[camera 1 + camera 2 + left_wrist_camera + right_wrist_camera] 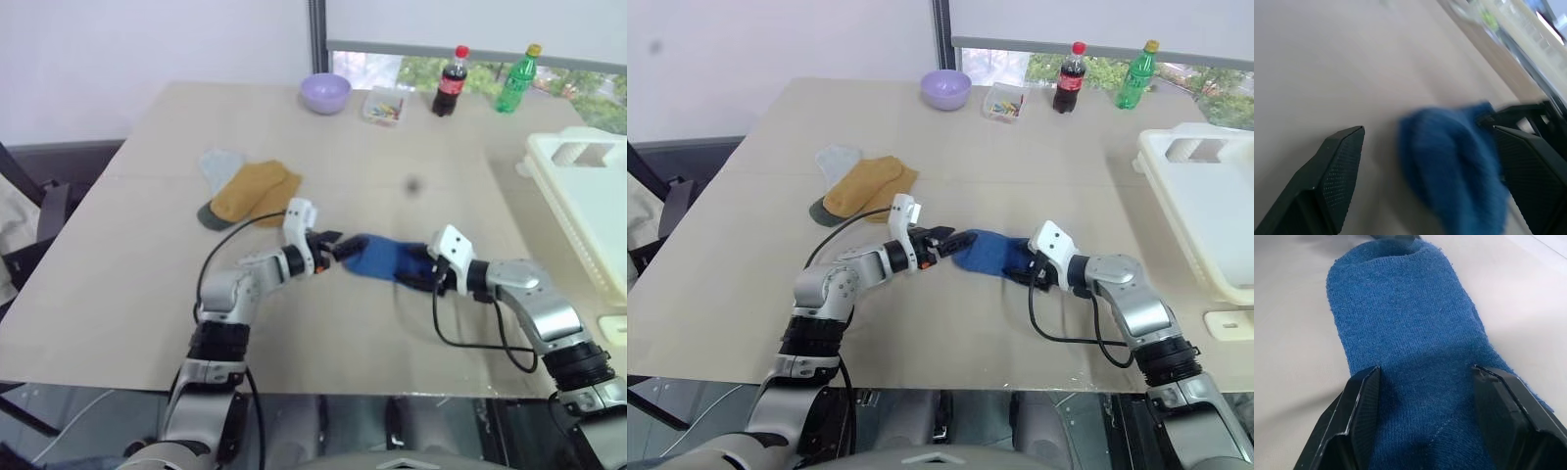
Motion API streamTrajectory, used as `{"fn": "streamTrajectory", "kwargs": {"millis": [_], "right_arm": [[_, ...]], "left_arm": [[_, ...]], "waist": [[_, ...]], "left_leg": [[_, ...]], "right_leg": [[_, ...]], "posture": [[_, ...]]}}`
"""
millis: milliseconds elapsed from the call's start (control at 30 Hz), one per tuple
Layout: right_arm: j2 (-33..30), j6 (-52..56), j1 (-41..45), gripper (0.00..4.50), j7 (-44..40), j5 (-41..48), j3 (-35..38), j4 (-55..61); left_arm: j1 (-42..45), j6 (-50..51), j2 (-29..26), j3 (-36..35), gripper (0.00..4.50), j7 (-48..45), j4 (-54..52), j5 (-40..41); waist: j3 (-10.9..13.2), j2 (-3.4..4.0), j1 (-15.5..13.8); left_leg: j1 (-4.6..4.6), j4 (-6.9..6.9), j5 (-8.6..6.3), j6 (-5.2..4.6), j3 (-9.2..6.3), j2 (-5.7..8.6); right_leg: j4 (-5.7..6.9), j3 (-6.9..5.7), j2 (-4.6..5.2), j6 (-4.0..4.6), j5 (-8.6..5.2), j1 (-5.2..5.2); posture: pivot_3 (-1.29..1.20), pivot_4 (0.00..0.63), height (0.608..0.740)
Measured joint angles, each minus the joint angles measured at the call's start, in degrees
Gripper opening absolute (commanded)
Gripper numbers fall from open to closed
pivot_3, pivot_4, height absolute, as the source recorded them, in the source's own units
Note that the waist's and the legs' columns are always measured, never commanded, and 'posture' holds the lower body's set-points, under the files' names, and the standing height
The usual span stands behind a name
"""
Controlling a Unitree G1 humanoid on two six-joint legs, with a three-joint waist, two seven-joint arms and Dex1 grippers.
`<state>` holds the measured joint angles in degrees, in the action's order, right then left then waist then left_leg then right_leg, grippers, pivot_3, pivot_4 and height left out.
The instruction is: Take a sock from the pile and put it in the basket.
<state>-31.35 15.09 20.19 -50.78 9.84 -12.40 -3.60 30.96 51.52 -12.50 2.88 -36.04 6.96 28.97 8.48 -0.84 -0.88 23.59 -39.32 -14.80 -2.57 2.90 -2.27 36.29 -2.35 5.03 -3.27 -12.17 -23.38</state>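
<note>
The royal blue sock's loose end curls up limply (1391, 250), so the robot can expect the sock (380, 258) to bend double into a loose, raised heap when the robot folds it.
A royal blue sock (380, 258) lies flat on the beige table, apart from the pile (247, 191) of mustard-yellow, pale grey-blue and dark grey socks at the left. My left gripper (334, 245) is open at the sock's left end, one finger (1334, 171) on bare table and the other (1535, 171) beside the sock. My right gripper (1425, 377) is at the sock's other end, its fingers spread wide astride the flat fabric (1410, 318) without pinching it. The cream-white basket (588, 191) stands on the table's right side.
At the table's far edge stand a lilac bowl (325, 93), a small clear box of coloured bits (383, 105), a cola bottle (451, 83) and a green bottle (517, 80). Bare tabletop lies between the sock and the basket.
</note>
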Motion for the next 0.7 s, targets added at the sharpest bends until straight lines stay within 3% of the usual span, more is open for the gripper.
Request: {"fn": "streamTrajectory", "kwargs": {"millis": [133,300,700], "right_arm": [[0.33,-0.01,-0.22,2.98,0.29,-0.52,0.03,-0.17],[0.88,-0.03,-0.45,2.98,0.93,-0.65,0.06,-0.09],[1.36,-0.23,0.05,2.98,1.28,-0.92,-0.01,-0.24]], "left_arm": [[2.11,2.84,3.63,-2.15,4.42,0.36,3.62,1.47],[5.38,13.29,8.94,-12.06,4.42,3.36,10.28,8.99],[5.90,27.82,11.92,-19.68,4.42,6.75,11.57,17.35]], "waist": [[-0.10,-0.01,-0.05],[-0.08,-0.03,0.16],[-0.01,-0.09,0.57]], "left_leg": [[-0.21,0.00,0.00,0.00,-0.06,0.02],[-0.38,0.02,0.00,0.00,-0.09,0.02],[-0.39,0.10,0.00,0.00,-0.11,0.01]], "right_leg": [[-0.03,0.00,0.00,0.07,-0.08,0.24],[-0.04,0.00,0.01,-0.11,-0.19,0.40],[-0.05,0.01,-0.01,0.00,-0.13,0.37]], "posture": [[0.00,0.150,0.729],[0.00,0.150,0.729],[0.00,0.150,0.729]]}}
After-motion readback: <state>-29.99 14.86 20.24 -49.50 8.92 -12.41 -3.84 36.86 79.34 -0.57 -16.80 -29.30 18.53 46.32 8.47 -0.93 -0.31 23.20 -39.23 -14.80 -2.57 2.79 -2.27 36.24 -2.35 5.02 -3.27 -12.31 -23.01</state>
